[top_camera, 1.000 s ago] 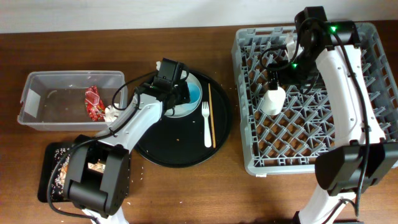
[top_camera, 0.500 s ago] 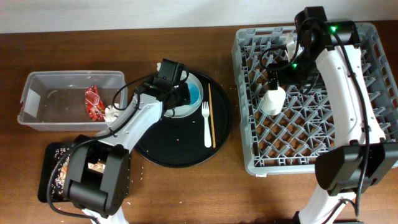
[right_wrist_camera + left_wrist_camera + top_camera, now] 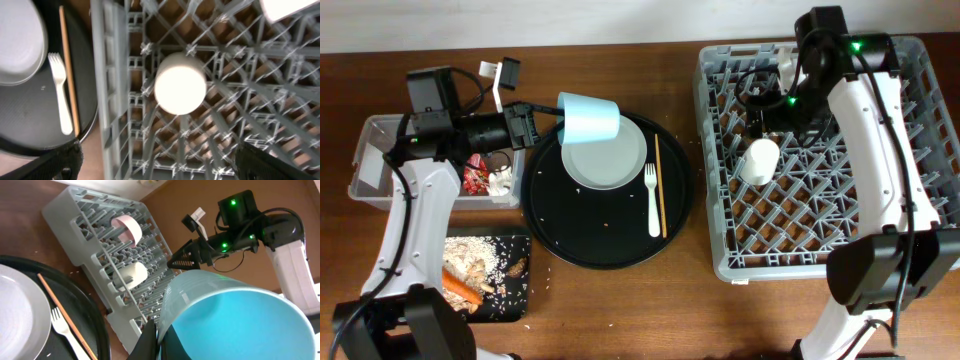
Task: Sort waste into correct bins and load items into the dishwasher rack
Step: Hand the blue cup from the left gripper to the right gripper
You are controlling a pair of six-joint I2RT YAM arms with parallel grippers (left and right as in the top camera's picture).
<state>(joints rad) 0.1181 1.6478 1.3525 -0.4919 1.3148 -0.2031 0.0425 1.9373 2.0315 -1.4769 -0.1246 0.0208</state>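
Note:
The light blue cup's free base [image 3: 613,119] faces the robot's open right gripper, so the right gripper should keep moving closer until its fingers close around the cup's side [image 3: 592,118].
My left gripper [image 3: 542,126] is shut on the rim of the light blue cup [image 3: 589,118] and holds it tipped on its side above the pale plate [image 3: 607,157]. In the left wrist view the cup [image 3: 235,320] fills the lower right, with its wall pinched between the fingers [image 3: 160,336]. The white fork [image 3: 652,200] and chopsticks [image 3: 660,185] lie beside the plate. The cream cup [image 3: 758,160] stands upside down in the grey rack [image 3: 820,255], near the pinkish bowl [image 3: 125,225]. My right gripper [image 3: 165,165] is open and empty above the cream cup [image 3: 180,90].
The plate, fork and chopsticks rest on a big round black tray [image 3: 580,235]. The clear tub [image 3: 380,165] holds the red wrapper [image 3: 472,176] and tissue [image 3: 502,183]. The shallow black tray [image 3: 515,300] holds the carrot [image 3: 460,284], food scraps [image 3: 470,252] and a dark lump [image 3: 517,266].
My left arm has swung back to the left and lifted the blue cup off the plate, uncovering the shallow black tray. The right arm has barely moved.

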